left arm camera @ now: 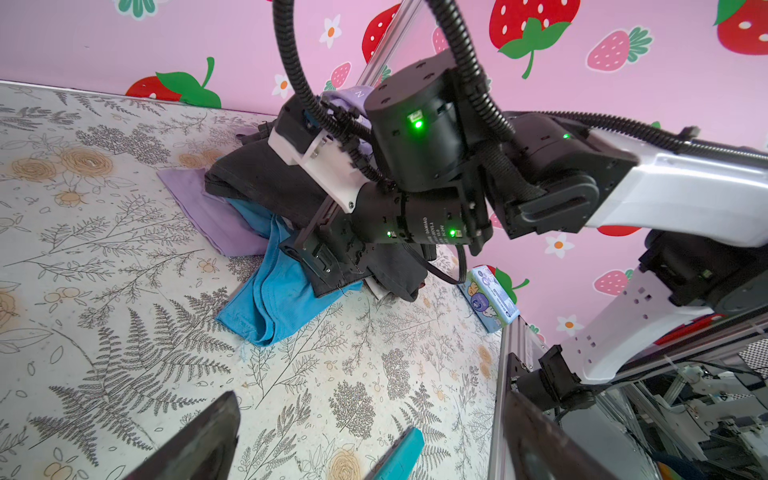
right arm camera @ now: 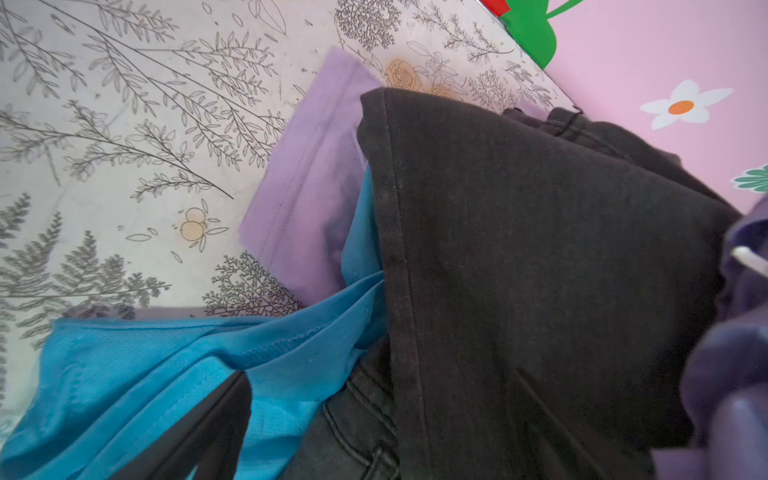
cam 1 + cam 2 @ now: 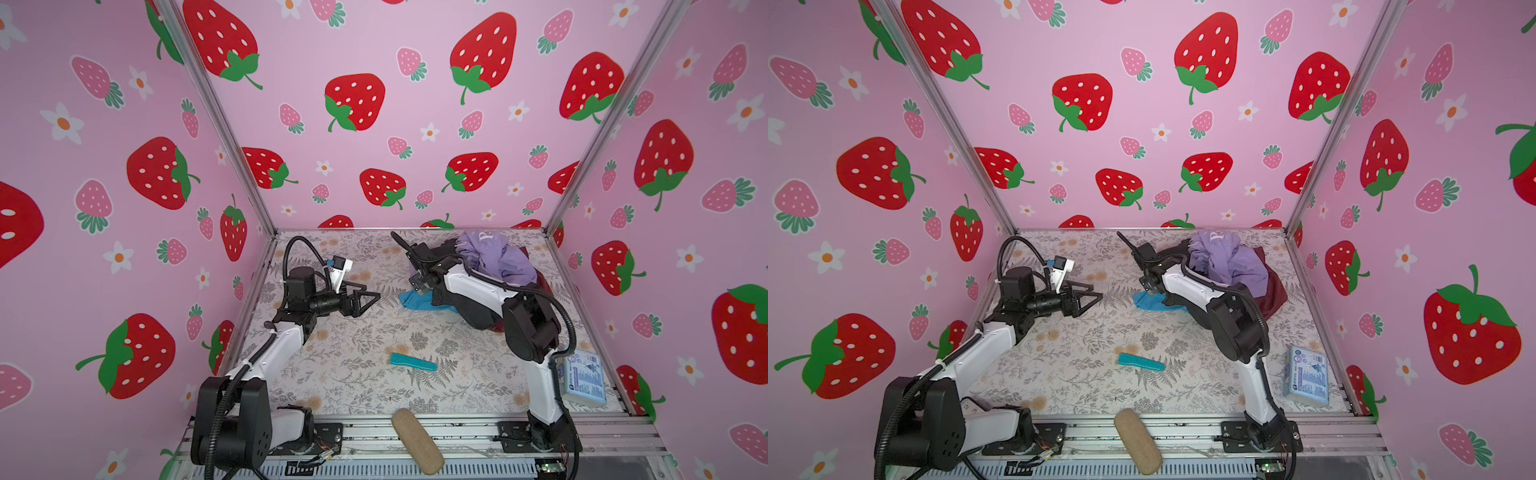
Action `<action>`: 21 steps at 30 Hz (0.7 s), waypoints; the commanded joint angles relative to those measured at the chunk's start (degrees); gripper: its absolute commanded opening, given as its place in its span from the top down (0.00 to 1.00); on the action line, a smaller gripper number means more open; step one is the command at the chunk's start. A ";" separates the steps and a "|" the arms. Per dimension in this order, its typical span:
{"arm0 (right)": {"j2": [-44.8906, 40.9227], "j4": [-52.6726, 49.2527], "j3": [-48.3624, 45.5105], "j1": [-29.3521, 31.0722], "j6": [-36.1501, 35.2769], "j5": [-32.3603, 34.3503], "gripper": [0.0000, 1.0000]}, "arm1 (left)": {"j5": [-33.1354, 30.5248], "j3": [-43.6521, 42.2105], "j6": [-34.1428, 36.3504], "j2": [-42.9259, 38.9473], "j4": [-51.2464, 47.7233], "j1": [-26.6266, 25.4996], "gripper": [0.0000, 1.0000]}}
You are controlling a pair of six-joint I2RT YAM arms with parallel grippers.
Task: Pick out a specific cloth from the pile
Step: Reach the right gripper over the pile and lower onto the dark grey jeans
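Note:
The charcoal-black cloth's stitched edge (image 2: pixel 404 352) is uncovered between the open fingers. My right gripper continues past the teal-blue garment until both fingers touch the cloth (image 2: pixel 464 400).
The pile (image 3: pixel 500 259) of lavender, maroon and teal-blue garments lies at the back right of the floral table in both top views. The cloth (image 2: pixel 540 249), charcoal-black denim with a stitched seam, is draped over the pile's left side (image 1: pixel 266 174) and runs under the right arm (image 3: pixel 478 311). My right gripper (image 3: pixel 419 286) hovers just above the cloth's edge. Its jaws stand wide, and one finger (image 2: pixel 199 419) is over the teal-blue garment (image 2: pixel 137 361). The other finger is hidden. My left gripper (image 3: pixel 372 297) hovers open and empty to the left of the pile.
A small teal ribbed strip (image 3: pixel 413 362) lies mid-table toward the front. A tissue pack (image 3: pixel 584 378) sits by the right wall. A tan oblong pad (image 3: pixel 417 440) rests on the front rail. Strawberry-print walls enclose three sides.

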 commanded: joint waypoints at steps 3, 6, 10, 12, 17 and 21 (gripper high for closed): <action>2.71 -1.59 2.85 -1.17 -1.90 5.14 0.07 | -0.24 -0.48 0.92 -1.78 0.41 -0.13 0.01; 3.62 -2.05 2.96 -2.16 -1.75 7.34 0.08 | -0.25 -0.48 1.05 -1.69 0.41 -0.10 0.01; 3.44 -1.59 2.38 -3.06 -1.44 7.85 0.08 | -0.34 -0.20 1.00 -1.27 0.32 -0.05 0.01; 3.40 -0.92 1.85 -3.46 -1.43 8.44 0.09 | -0.41 -0.13 1.00 -1.16 0.32 0.02 0.01; 4.27 -0.39 1.71 -4.38 -1.71 9.14 0.12 | -0.77 -0.13 1.39 -1.08 0.06 0.18 0.01; 5.11 0.73 1.43 -4.74 -1.95 9.46 0.12 | -0.69 0.05 1.24 -0.53 0.06 0.26 0.01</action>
